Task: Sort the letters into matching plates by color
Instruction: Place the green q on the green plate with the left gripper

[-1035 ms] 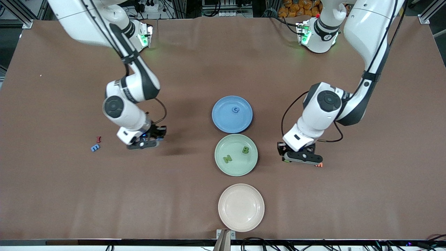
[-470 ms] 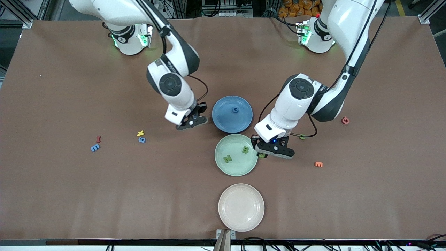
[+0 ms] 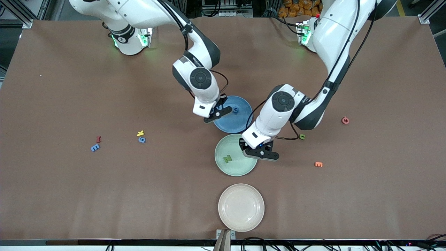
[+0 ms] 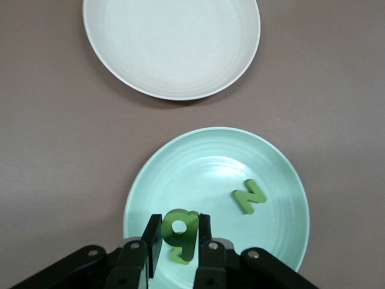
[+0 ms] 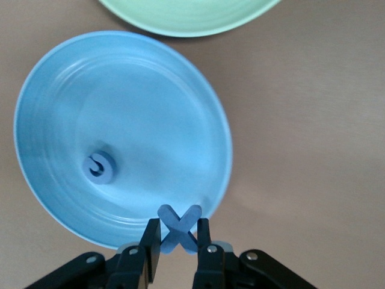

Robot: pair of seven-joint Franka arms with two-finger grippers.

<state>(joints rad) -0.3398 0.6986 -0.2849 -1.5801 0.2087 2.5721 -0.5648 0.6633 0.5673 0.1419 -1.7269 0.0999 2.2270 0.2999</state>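
The green N (image 3: 227,159) in the mint green plate has open space (image 3: 233,152) beside it, so my left gripper should keep moving inward and release the green q there.
My left gripper (image 4: 179,223) is shut on a green letter q (image 4: 180,236) and hangs over the rim of the mint green plate (image 4: 204,168). A green N (image 4: 248,197) lies in that plate. In the front view this gripper (image 3: 260,153) covers the plate's (image 3: 237,168) edge toward the left arm's end. My right gripper (image 5: 178,224) is shut on a blue X (image 5: 178,232) over the rim of the blue plate (image 5: 120,108), where a blue G (image 5: 99,165) lies. From the front, the right gripper (image 3: 216,113) is over the blue plate (image 3: 241,122).
A cream plate (image 3: 241,207) sits nearest the front camera. Toward the right arm's end lie a blue E (image 3: 94,147), red I (image 3: 99,139), yellow Y (image 3: 140,132) and blue 6 (image 3: 141,139). Toward the left arm's end lie a green letter (image 3: 302,136), orange E (image 3: 318,164) and red G (image 3: 345,120).
Both arms swung in from the table's ends to the plates. The right gripper carried the blue X to the blue plate, and the left gripper carried the green q to the green plate.
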